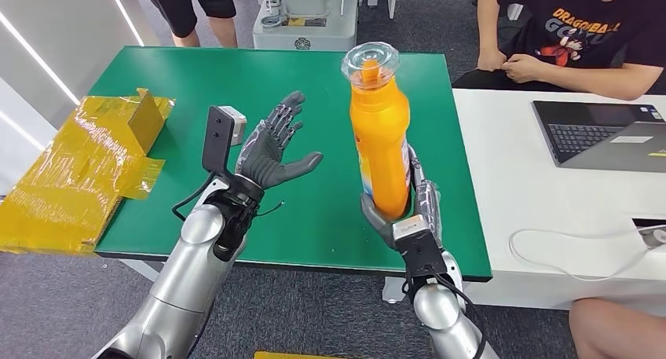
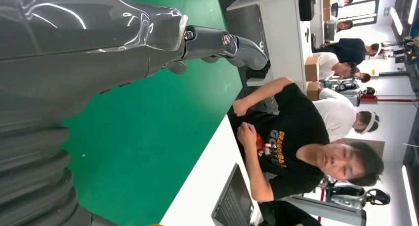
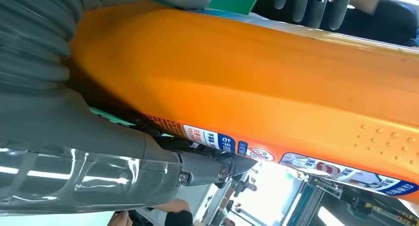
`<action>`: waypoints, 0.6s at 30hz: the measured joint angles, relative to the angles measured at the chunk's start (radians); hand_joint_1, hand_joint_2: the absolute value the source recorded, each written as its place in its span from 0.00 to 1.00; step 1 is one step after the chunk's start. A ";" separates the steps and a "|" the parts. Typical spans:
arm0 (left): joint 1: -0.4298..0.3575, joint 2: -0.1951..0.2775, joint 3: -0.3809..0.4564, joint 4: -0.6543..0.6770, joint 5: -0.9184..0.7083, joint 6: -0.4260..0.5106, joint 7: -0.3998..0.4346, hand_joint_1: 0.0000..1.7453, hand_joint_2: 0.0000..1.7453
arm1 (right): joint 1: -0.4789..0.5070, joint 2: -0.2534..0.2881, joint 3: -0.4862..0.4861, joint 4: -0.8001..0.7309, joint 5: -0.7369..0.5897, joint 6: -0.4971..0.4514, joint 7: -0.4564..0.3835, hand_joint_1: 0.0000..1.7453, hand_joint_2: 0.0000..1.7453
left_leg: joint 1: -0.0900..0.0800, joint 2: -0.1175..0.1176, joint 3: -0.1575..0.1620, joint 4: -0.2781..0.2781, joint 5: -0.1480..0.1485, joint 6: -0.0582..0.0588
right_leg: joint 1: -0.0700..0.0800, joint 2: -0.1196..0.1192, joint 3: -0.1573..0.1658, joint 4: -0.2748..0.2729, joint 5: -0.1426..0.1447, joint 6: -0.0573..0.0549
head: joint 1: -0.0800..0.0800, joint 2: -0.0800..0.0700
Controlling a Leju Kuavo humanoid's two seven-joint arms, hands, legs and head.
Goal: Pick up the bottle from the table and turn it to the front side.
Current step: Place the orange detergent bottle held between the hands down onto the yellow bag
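My gripper will turn the orange bottle (image 1: 382,143) sideways, and the clear cap (image 1: 371,64) will stay on because it fits tightly around the bottle's neck over the orange spout.
An orange bottle (image 1: 380,135) with a clear cap stands upright above the green table (image 1: 314,210), lifted off it. My right hand (image 1: 400,210) grips it around the lower body. In the right wrist view the bottle (image 3: 257,82) spans the picture, its printed label (image 3: 316,161) along one side, my thumb (image 3: 148,161) pressed against it. My left hand (image 1: 275,143) hovers over the table to the bottle's left, fingers spread, holding nothing. The left wrist view has that hand's fingers (image 2: 227,43) over the green top.
A crumpled yellow box (image 1: 86,166) lies at the table's left edge. A white desk (image 1: 550,194) with a laptop (image 1: 601,131) adjoins on the right, where a person in a black shirt (image 1: 581,37) sits. Another person's legs (image 1: 192,9) stand behind the table.
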State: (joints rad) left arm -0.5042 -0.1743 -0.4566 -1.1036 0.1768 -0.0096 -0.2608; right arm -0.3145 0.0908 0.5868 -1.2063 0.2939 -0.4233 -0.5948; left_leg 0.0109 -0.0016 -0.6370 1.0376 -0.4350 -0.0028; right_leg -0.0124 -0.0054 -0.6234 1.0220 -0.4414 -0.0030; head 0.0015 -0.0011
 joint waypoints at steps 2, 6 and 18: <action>0.000 0.000 0.000 0.000 0.001 -0.001 -0.001 0.00 1.00 | 0.000 0.000 -0.003 0.002 0.000 0.003 0.000 1.00 1.00 | 0.000 0.000 0.000 0.000 0.000 0.000 | 0.000 0.000 0.000 0.000 0.000 0.000 | 0.000 0.000; 0.000 -0.002 0.000 0.000 0.004 -0.004 -0.003 0.00 1.00 | 0.000 0.000 -0.008 0.007 0.001 0.002 0.000 1.00 1.00 | 0.000 0.000 0.000 0.000 0.000 0.000 | 0.000 0.000 0.000 0.000 0.000 0.000 | 0.000 0.000; 0.006 -0.063 -0.006 -0.010 0.082 -0.022 0.003 0.00 1.00 | 0.003 0.000 -0.009 0.028 0.005 -0.012 -0.009 1.00 1.00 | 0.000 0.000 0.000 0.000 0.000 0.000 | 0.000 0.000 0.000 0.000 0.000 0.000 | 0.000 0.000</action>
State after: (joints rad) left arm -0.4979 -0.2371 -0.4624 -1.1132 0.2592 -0.0321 -0.2582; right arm -0.3119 0.0907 0.5776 -1.1780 0.2993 -0.4357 -0.6036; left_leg 0.0108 -0.0020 -0.6371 1.0377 -0.4351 -0.0027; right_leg -0.0124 -0.0058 -0.6233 1.0219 -0.4414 -0.0029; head 0.0015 -0.0011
